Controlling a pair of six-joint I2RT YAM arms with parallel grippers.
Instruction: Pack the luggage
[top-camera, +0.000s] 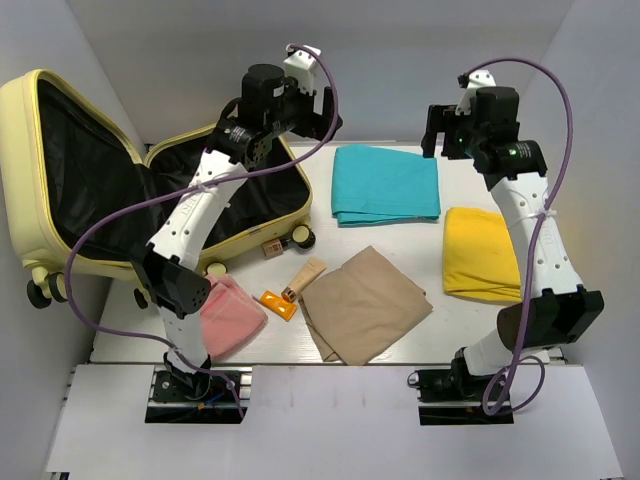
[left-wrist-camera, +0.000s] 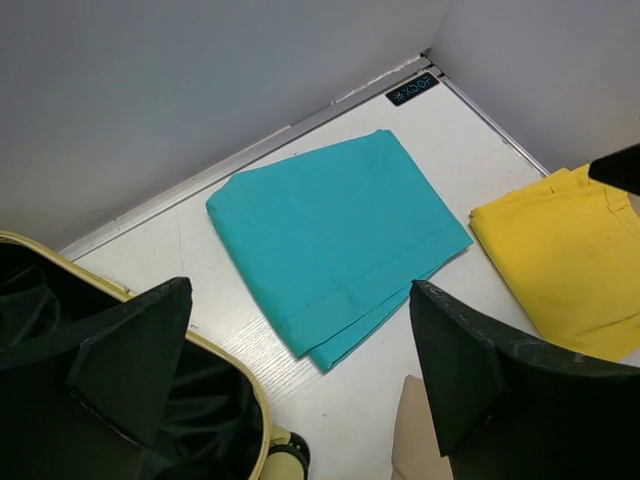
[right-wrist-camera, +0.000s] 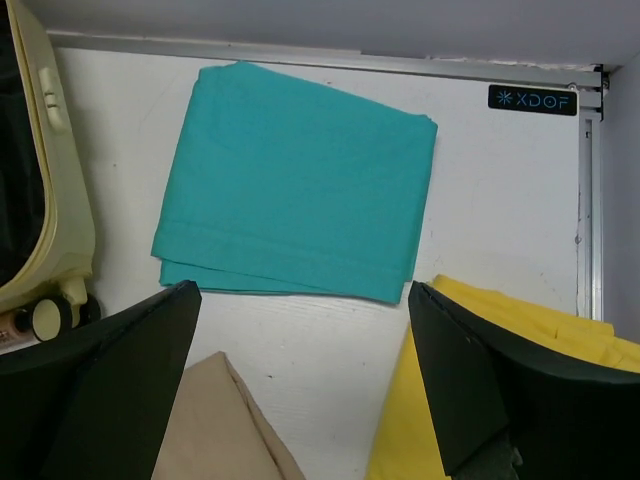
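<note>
I can see the teal cloth's edge (top-camera: 335, 188) beside the suitcase, clear of its rim, so my left gripper's open fingers should descend next until they straddle that edge (top-camera: 337, 178).
The luggage (top-camera: 22, 190) is a pale yellow hard-shell suitcase lying open at the far left, its black lining showing. It also shows in the left wrist view (left-wrist-camera: 240, 385) and the right wrist view (right-wrist-camera: 50, 170). My left gripper (top-camera: 318, 105) (left-wrist-camera: 300, 290) is open and empty, high above the suitcase's right edge and the teal cloth. My right gripper (top-camera: 445, 135) (right-wrist-camera: 303, 290) is open and empty, raised above the table's back right. A folded teal cloth (top-camera: 385, 185) (left-wrist-camera: 335, 235) (right-wrist-camera: 295, 185) lies at the back centre.
A folded yellow cloth (top-camera: 483, 252) (left-wrist-camera: 560, 260) (right-wrist-camera: 520, 315) lies at right, a tan cloth (top-camera: 365, 303) (right-wrist-camera: 215, 430) at front centre, a pink cloth (top-camera: 228, 313) at front left. An orange tube (top-camera: 278, 303), a cream tube (top-camera: 305, 275) and a small jar (top-camera: 300, 237) lie beside the suitcase.
</note>
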